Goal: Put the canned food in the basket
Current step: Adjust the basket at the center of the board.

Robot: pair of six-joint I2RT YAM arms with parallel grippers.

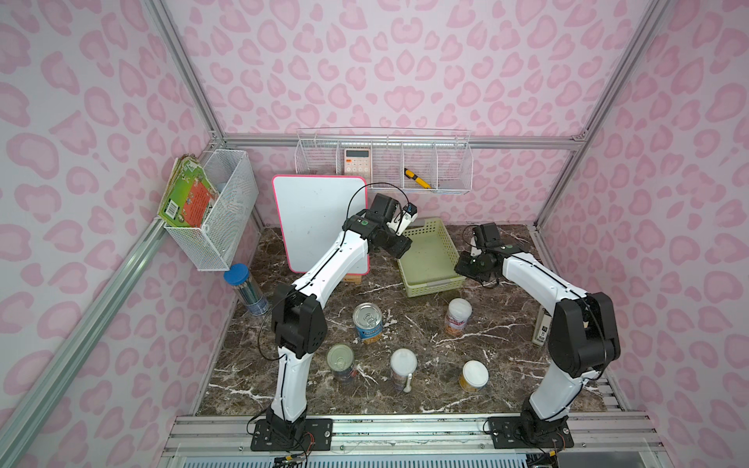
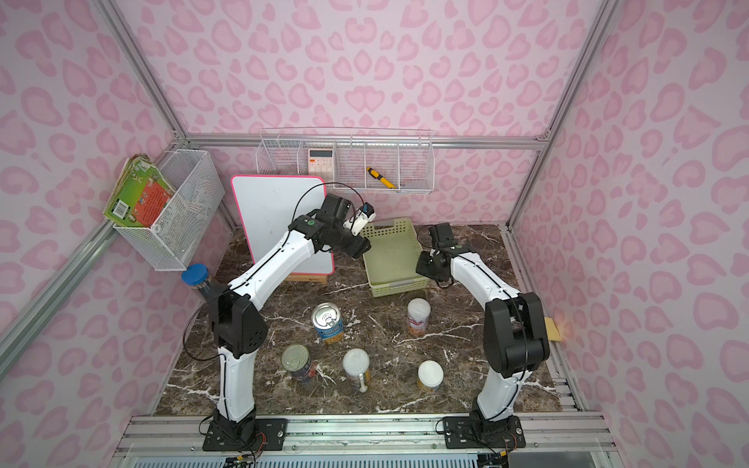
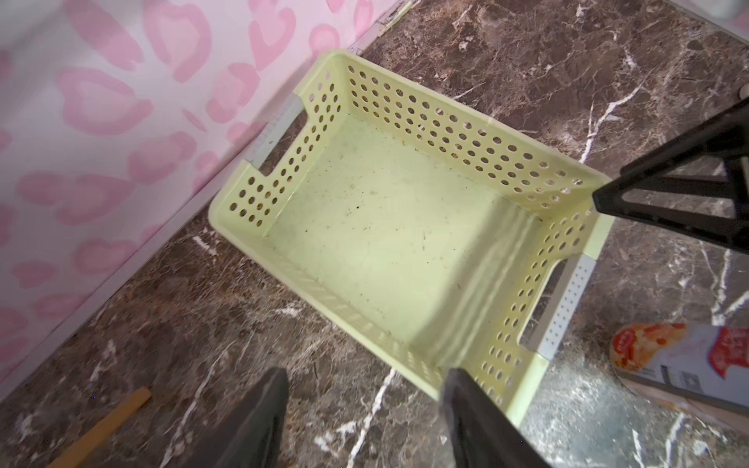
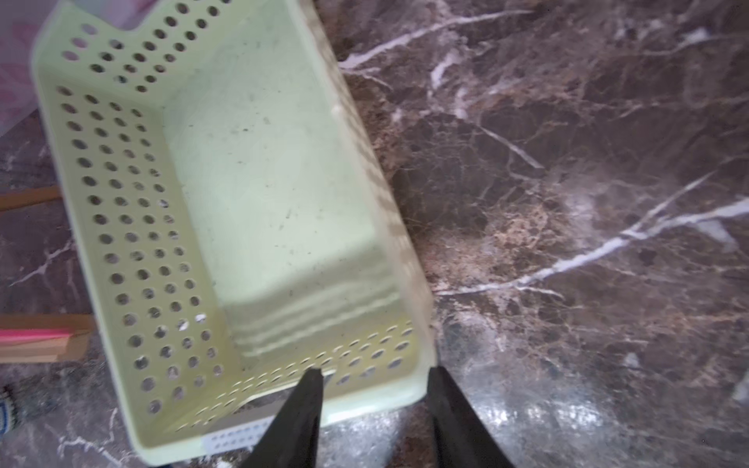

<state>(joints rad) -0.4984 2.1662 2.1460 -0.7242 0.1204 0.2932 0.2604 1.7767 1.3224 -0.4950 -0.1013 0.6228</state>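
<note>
I should turn the basket broadside before I load the cans, because the basket's narrow end (image 1: 433, 286) faces them. My right gripper should push the basket's near right corner forward to turn it.
The pale green basket (image 1: 429, 279) (image 2: 395, 283) stands empty at the back of the marble table. Five cans stand upright in front of it: a blue-yellow one with a silver top (image 1: 368, 322), a dark one with a silver top (image 1: 340, 360), and three with white lids (image 1: 459, 314) (image 1: 403, 366) (image 1: 475, 375). My left gripper (image 1: 401, 247) (image 3: 367, 372) hovers by the basket's left side, open, nothing between its fingers. My right gripper (image 1: 464, 263) (image 4: 375, 372) hangs over the basket's right front corner, open and holding nothing.
A pink-rimmed whiteboard (image 1: 320, 219) leans on a wooden block left of the basket. A clear tube with a blue lid (image 1: 243, 287) stands at the left edge. A printed box stands behind my right arm. White wire baskets (image 1: 385, 162) hang on the walls.
</note>
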